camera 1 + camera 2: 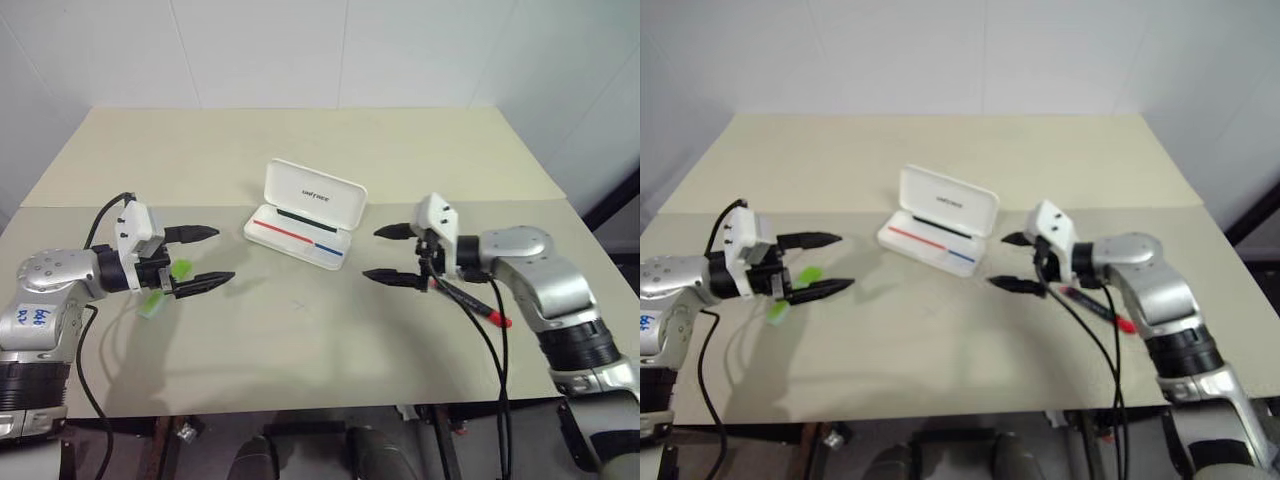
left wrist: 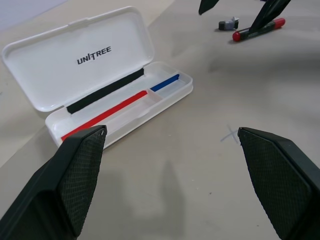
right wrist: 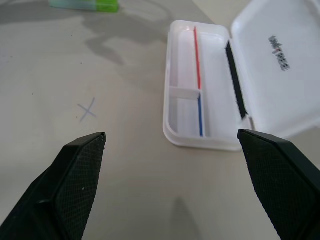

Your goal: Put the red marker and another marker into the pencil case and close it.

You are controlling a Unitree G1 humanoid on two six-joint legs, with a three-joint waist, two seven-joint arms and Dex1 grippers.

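The long slot (image 1: 303,229) beside the black strip runs undivided along the tray. The red marker (image 1: 478,307) will lie flat inside the slot when I put it in.
The white pencil case (image 1: 285,243) lies open at the middle of the table, lid (image 1: 313,195) raised toward the far side, nothing in its tray but the printed red-and-blue line. The red marker (image 1: 497,318) rests on the table under my right forearm, in front of my right gripper (image 1: 372,253), which hovers open right of the case. The light-green highlighter (image 1: 153,303) lies on the table beneath my left gripper (image 1: 222,255), open too, left of the case. The right wrist view shows the highlighter (image 3: 85,5) beyond the case; the left wrist view shows the red marker (image 2: 257,30).
A faint X mark (image 1: 297,303) is drawn on the beige table (image 1: 300,140) in front of the case. A small grey-and-black piece (image 2: 228,23) lies beside the red marker. Black cables hang from both wrists. White walls stand behind the table.
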